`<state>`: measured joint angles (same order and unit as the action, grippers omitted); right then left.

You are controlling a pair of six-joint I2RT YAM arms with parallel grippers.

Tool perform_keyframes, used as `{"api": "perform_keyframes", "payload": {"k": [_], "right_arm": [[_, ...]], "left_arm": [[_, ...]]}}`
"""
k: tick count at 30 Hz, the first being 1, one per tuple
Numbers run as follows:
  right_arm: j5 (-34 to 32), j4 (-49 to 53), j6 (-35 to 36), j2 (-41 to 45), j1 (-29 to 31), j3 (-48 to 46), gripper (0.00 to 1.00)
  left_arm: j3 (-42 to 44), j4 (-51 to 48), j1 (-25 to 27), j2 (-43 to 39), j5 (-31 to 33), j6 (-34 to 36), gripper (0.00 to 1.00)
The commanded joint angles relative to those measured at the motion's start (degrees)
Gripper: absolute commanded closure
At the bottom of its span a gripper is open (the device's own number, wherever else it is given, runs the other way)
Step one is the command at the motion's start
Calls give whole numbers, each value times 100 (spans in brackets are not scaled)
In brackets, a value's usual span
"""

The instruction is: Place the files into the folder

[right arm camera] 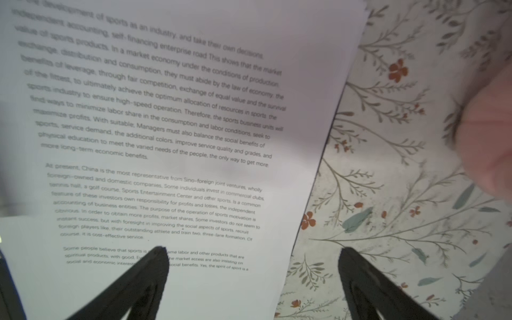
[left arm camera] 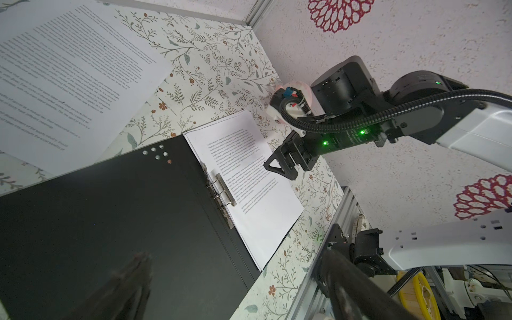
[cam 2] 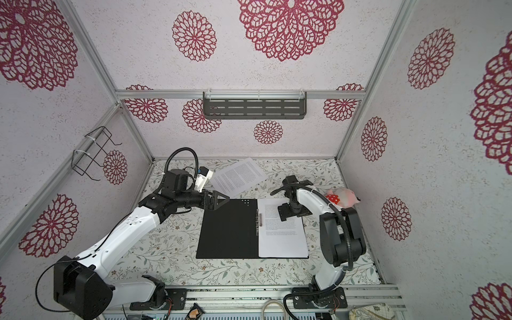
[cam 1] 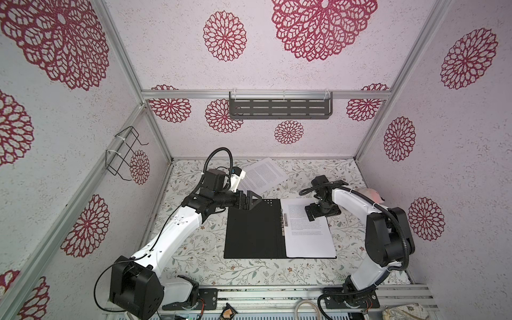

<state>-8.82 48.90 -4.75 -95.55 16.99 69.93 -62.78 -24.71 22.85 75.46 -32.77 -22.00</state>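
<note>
My left gripper should slide the loose sheet straighter because it lies at a slant behind the folder, and my right gripper should move to the loose sheet's edge.
The folder lies open and flat in both top views, black inside up, with a metal clip at the spine. A stack of printed sheets lies on its right half. Another sheet lies loose on the table behind the folder. My right gripper is open low over that sheet's far right edge. In the right wrist view one finger is over the sheet and the other is past its edge. My left gripper is open above the folder's far left corner, holding nothing.
A pink and red plush toy lies at the right, behind the right arm. A grey shelf hangs on the back wall and a wire rack on the left wall. The floral tablecloth reaches the metal rail at the front.
</note>
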Motion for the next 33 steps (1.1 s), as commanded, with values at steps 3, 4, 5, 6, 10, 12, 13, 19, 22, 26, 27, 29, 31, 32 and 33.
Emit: {"api": "perform_keyframes", "payload": {"k": [3,4,5,6,10,12,13,19,22,26,27,29,31,32,33], "right_arm": [[-460,-449,-665,1202,-440,-49,1],[-413,-609,-866,1371,-588,-138,1],[-258,-815,-1097,1551,-799,-254,1],[-40,-1015,-1208,1675,-959,-335,1],[560,-1654,-1349,1770,-1079,-316,1],[929,-1801,-1618,1607,-1083,-111,1],[1212,-1890,-1714,1485,-1067,-28,1],[2111,-3187,-2013,1137,-900,-396,1],[2320,-3495,-2032,855,-793,-424,2],[2561,-3556,-1851,654,-676,-414,3],[2623,-3604,-1829,652,-662,-455,2],[2689,-3654,-1805,645,-615,-530,2],[2736,-3669,-1751,651,-562,-597,2],[2723,-3666,-1732,659,-528,-635,1],[2703,-3660,-1729,677,-507,-678,1]], "left_arm": [[-185,-66,-34,-40,374,91,1],[-227,-99,-41,-34,572,-57,1],[-302,-137,-83,-10,844,-321,2],[-378,-196,-121,18,1133,-640,1],[-510,-43,-355,-3,1592,-1037,1],[-163,457,-458,-114,1766,-1060,2],[-31,661,-579,-124,1700,-1127,1],[-397,1070,-1228,912,1143,-1746,1],[-1317,482,-1230,1993,1040,-1349,2],[-2558,-262,-1230,3316,1010,-833,1],[-2821,-338,-1230,3612,1003,-743,1],[-3395,-614,-1235,4295,1003,-568,1],[-3998,-943,-1231,4854,966,-398,1],[-4257,-1020,-1231,5099,939,-323,1],[-4466,-1057,-1230,5318,912,-289,1]]}}
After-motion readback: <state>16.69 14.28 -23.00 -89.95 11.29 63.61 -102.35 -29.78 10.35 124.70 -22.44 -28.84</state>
